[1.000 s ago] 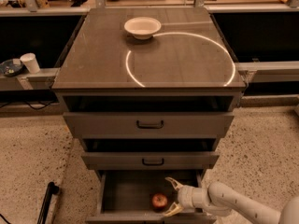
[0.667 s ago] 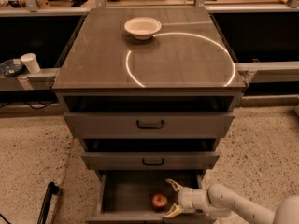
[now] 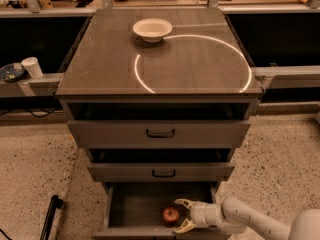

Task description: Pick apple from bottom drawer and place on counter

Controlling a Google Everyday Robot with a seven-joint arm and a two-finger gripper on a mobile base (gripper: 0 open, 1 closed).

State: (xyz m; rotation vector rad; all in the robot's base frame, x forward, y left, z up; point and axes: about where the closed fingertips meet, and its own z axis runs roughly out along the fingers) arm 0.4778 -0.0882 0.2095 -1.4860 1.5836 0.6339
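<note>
I should open my gripper wide and reach further around the apple's middle point(image 3: 170, 215) before I close and lift, because only the apple's near side point(image 3: 176, 218) is at the ends of my gripper's fingers.
The apple point(image 3: 171, 215) is small, red and round and lies on the grey floor of the open bottom drawer point(image 3: 132, 209), right of its middle. My gripper point(image 3: 181, 215) reaches into the drawer from the lower right. It is open, with one pale finger behind the apple and one in front, just right of the fruit. The counter point(image 3: 165, 59) is the cabinet's glossy dark top with a thin white ring.
A white bowl point(image 3: 152, 29) stands at the counter's back. The two upper drawers point(image 3: 160, 133) with black handles jut out slightly. A white cup point(image 3: 33, 67) sits on a ledge at left. A dark pole point(image 3: 49, 216) stands on the speckled floor at lower left.
</note>
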